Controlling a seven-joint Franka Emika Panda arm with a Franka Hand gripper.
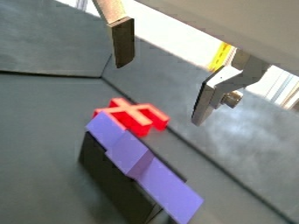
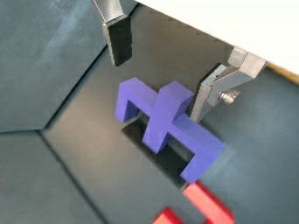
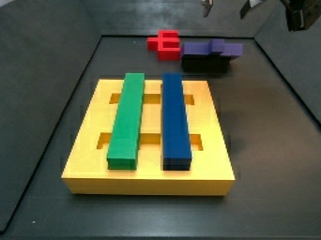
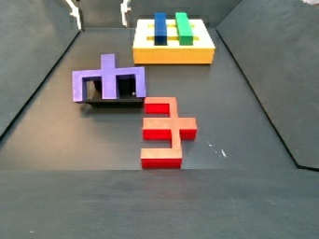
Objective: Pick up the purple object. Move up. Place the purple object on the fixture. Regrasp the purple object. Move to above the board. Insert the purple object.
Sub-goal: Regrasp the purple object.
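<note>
I expect the purple object (image 3: 212, 47) will sit across both the green and blue bars when I lower it into the yellow board, because open slots (image 3: 196, 142) are on either side of the bars.
The purple object (image 4: 112, 82), a cross-shaped block, rests on the low black fixture (image 3: 205, 64). It shows in both wrist views (image 1: 140, 162) (image 2: 163, 122) and in a side view (image 3: 223, 47). The gripper (image 1: 166, 70) hangs well above it, open and empty, with nothing between the silver fingers (image 2: 119, 39). The gripper is at the top edge in both side views (image 3: 227, 7) (image 4: 100, 11). The yellow board (image 3: 94, 141) carries a long green bar (image 3: 126, 117) and a long blue bar (image 3: 175, 117).
A red block (image 4: 166, 131) of similar shape lies on the dark floor beside the fixture and shows in a wrist view (image 1: 135, 115). Dark sloped walls enclose the floor on the sides.
</note>
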